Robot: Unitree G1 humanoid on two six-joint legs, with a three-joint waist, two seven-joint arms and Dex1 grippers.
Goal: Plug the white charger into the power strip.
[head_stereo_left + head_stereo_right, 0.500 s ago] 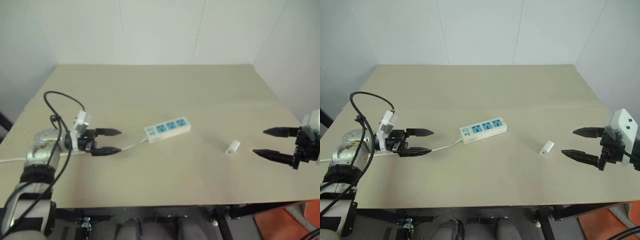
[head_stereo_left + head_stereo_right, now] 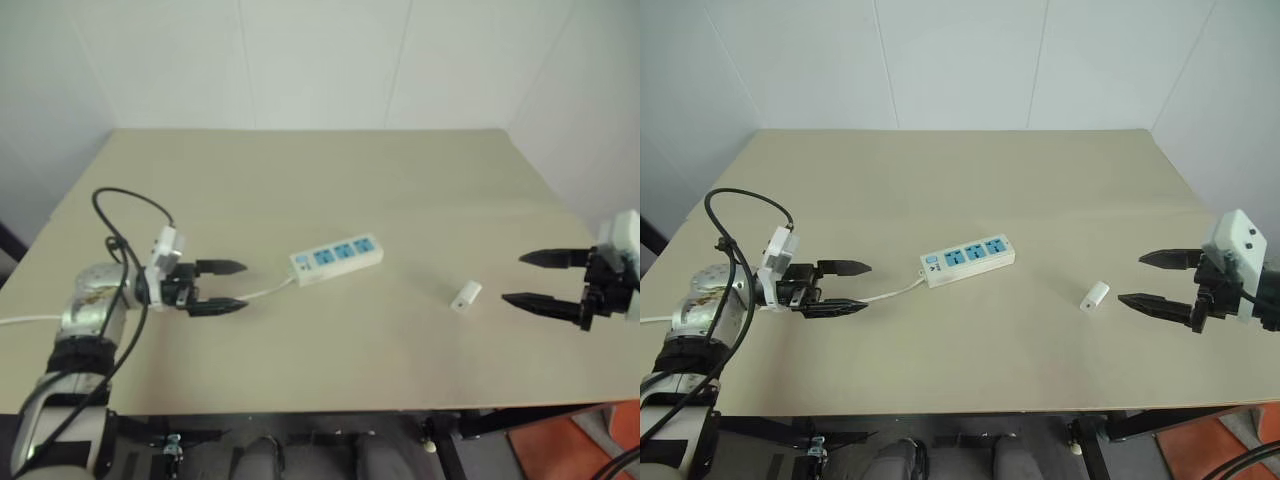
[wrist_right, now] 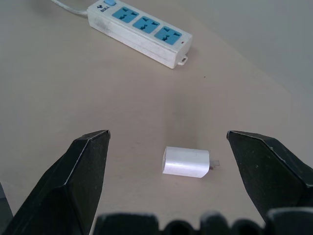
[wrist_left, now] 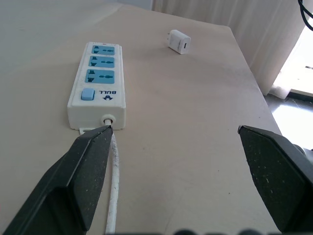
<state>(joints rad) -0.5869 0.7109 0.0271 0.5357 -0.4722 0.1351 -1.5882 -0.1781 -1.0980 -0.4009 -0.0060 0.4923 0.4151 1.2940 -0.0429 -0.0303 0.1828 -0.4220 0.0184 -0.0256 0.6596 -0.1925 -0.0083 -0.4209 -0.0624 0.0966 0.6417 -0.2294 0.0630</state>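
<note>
The charger's end has prongs [image 3: 214, 164] sticking out of it. So the white charger [image 2: 466, 295] will stand up on its own in the blue socket when I push it in.
The white charger [image 2: 1094, 296] lies on its side on the table, right of centre; in the right wrist view the charger [image 3: 186, 162] sits between the spread fingers, a short way ahead of them. The power strip [image 2: 968, 260] with three blue sockets lies mid-table, its thin cord [image 2: 890, 293] trailing left. My right gripper [image 2: 1151, 280] is open, just right of the charger and pointing at it. My left gripper [image 2: 852, 288] is open, left of the strip, pointing along the cord toward the strip [image 4: 98, 83].
The tan table [image 2: 970, 180] has its front edge close below both grippers. A black cable [image 2: 740, 215] loops above my left wrist. White walls stand behind the table.
My right gripper has shifted a bit left. The left arm has moved a little right and down; charger and strip lie as before.
</note>
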